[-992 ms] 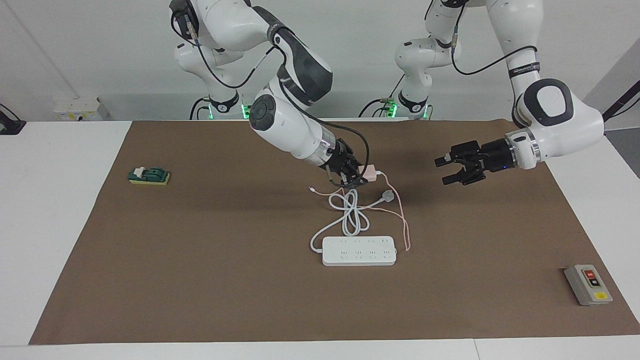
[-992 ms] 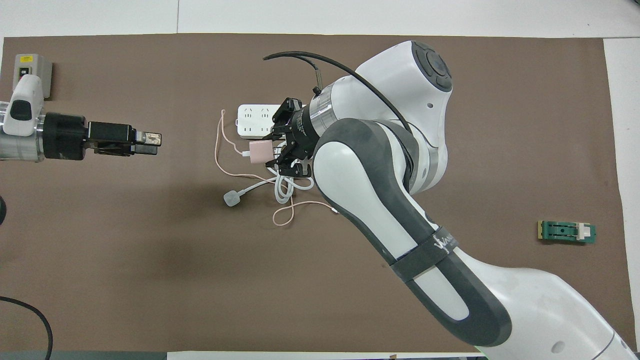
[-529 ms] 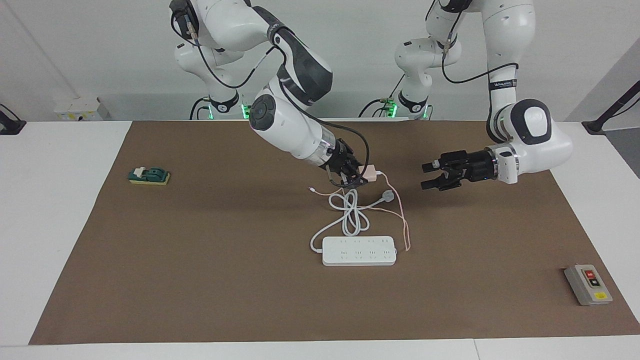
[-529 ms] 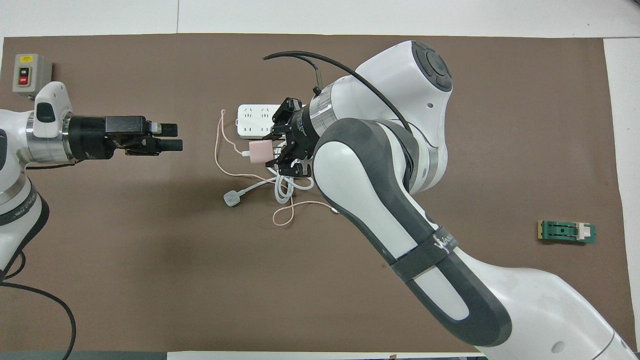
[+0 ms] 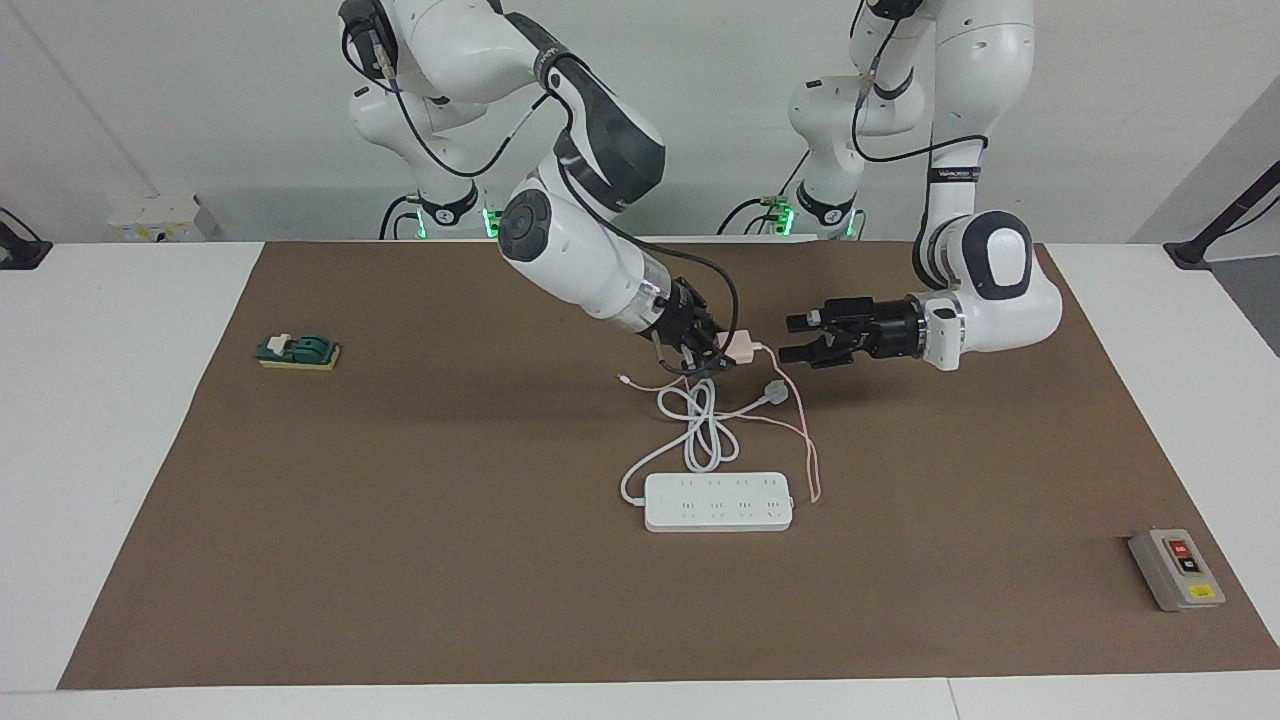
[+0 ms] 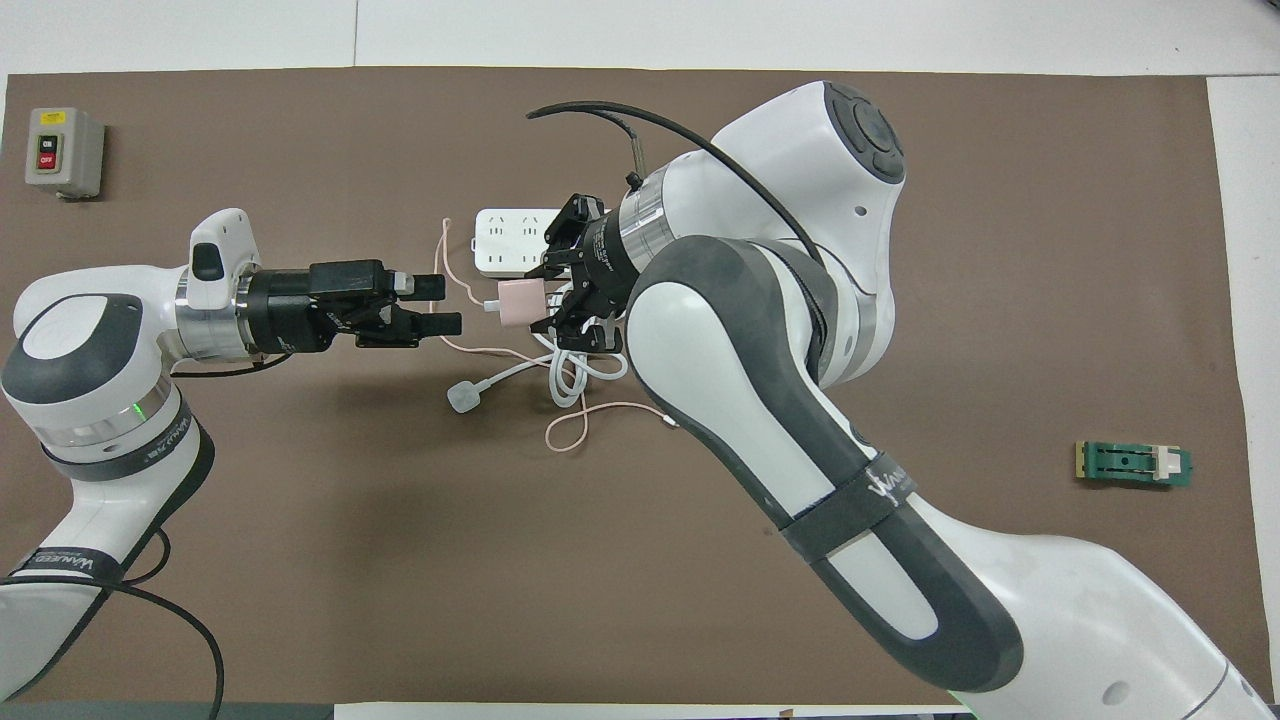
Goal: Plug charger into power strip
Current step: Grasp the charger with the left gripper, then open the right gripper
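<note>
My gripper will carry the charger to the power strip, and the cable's far end (image 6: 668, 420) will stay put, since the thin pink cable loops slack (image 6: 446, 238) beside the charger.
The charger (image 5: 741, 346) (image 6: 519, 302), a small pale pink cube, hangs above the mat with my right gripper (image 5: 722, 351) (image 6: 546, 300) shut on it. Its thin pink cable (image 5: 806, 432) (image 6: 438, 262) trails down onto the mat. The power strip (image 5: 718, 502) (image 6: 506, 243) lies flat, farther from the robots than the charger; in the overhead view the right gripper covers part of it. My left gripper (image 5: 788, 338) (image 6: 448, 305) is open and level with the charger, a short gap from it on the left arm's side.
The strip's thick white cord (image 5: 700, 432) lies coiled under the charger and ends in a round plug (image 5: 773, 390) (image 6: 462, 397). A grey button box (image 5: 1176, 569) (image 6: 64, 152) sits toward the left arm's end, a green block (image 5: 298, 351) (image 6: 1133, 464) toward the right arm's end.
The left arm has swung in from its end of the table, bringing its open gripper close beside the charger. The right arm and the charger have stayed still.
</note>
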